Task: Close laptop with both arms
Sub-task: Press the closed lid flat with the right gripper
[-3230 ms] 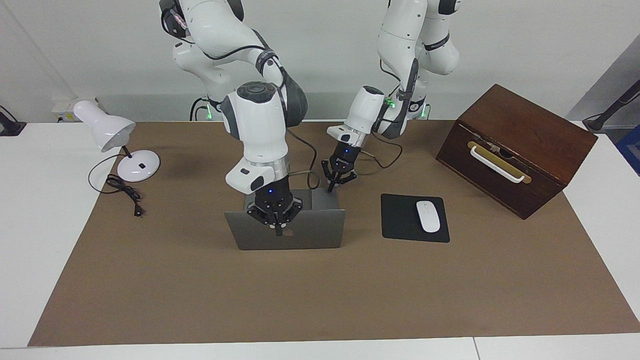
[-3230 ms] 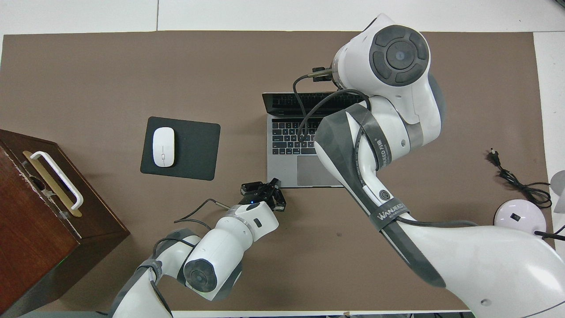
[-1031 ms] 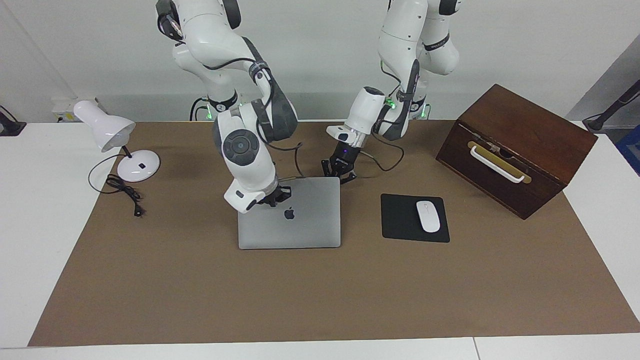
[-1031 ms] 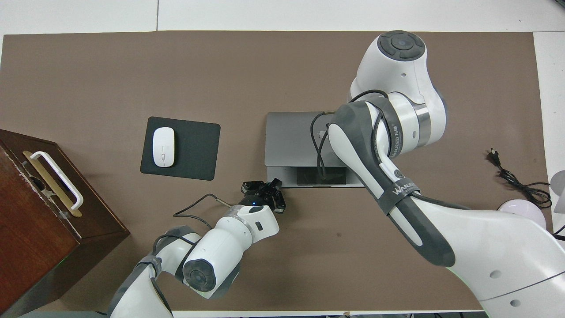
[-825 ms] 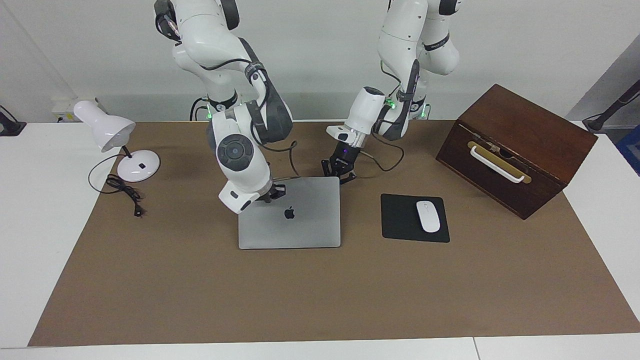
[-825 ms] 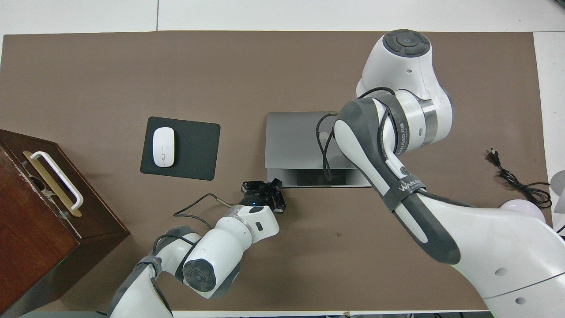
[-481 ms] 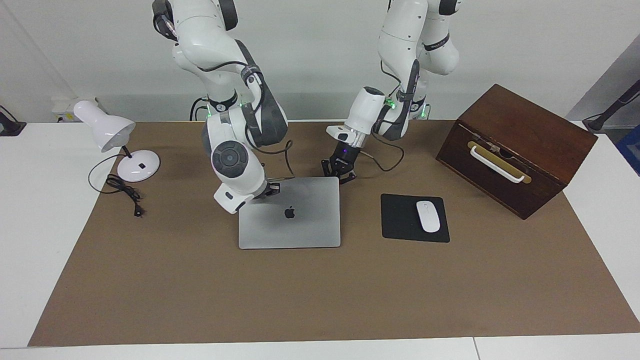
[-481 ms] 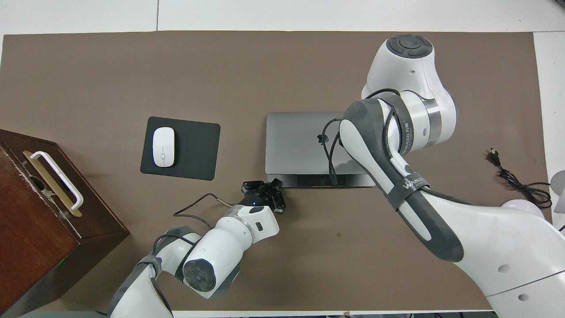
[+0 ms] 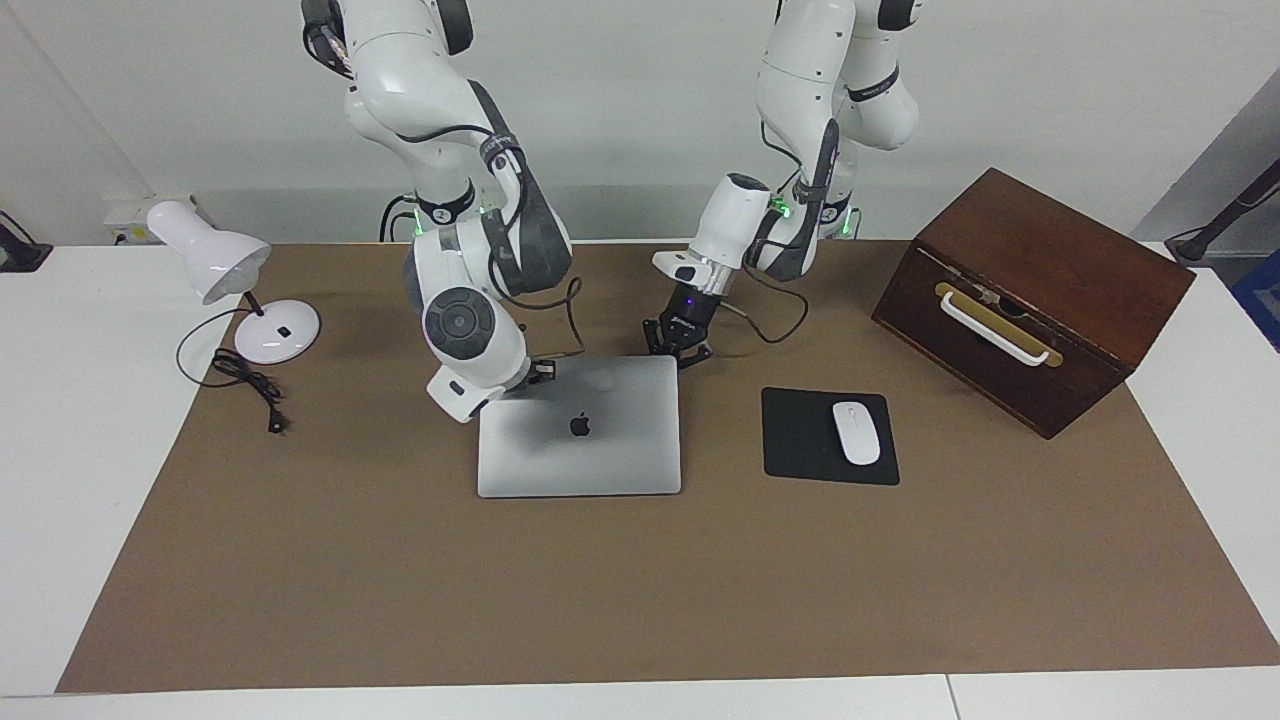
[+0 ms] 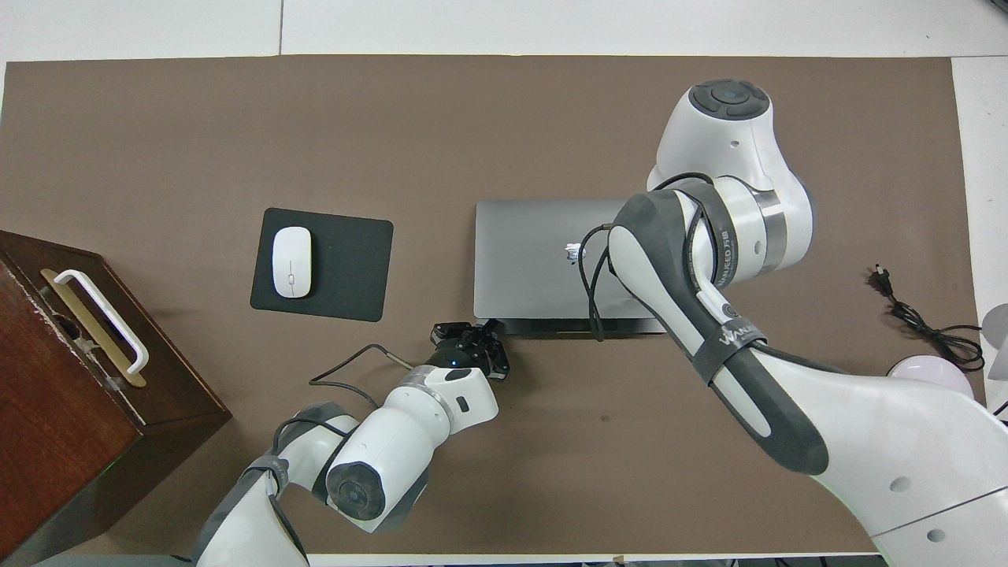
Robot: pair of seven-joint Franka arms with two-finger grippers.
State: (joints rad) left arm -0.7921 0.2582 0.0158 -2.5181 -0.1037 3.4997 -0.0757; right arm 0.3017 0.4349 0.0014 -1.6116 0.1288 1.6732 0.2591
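The lid's near edge is just above the laptop's dark base and lined up with it, so my right gripper should now lower the lid until it lies flat.
The silver-grey laptop lies on the brown mat with its lid down nearly flat and the dark apple logo facing up. In the overhead view the laptop shows a thin dark strip along its edge nearest the robots. My right gripper is low at the lid's corner nearest the robots, toward the right arm's end; in the overhead view its own arm hides it. My left gripper sits at the laptop's other near corner and also shows in the overhead view.
A black mouse pad with a white mouse lies beside the laptop toward the left arm's end. A brown wooden box with a white handle stands past it. A white desk lamp and its cable are at the right arm's end.
The lid, upright 3.2 s ago, has come down onto the base. As it did, my right gripper moved down and toward the laptop's edge nearest the robots. The left gripper stayed put.
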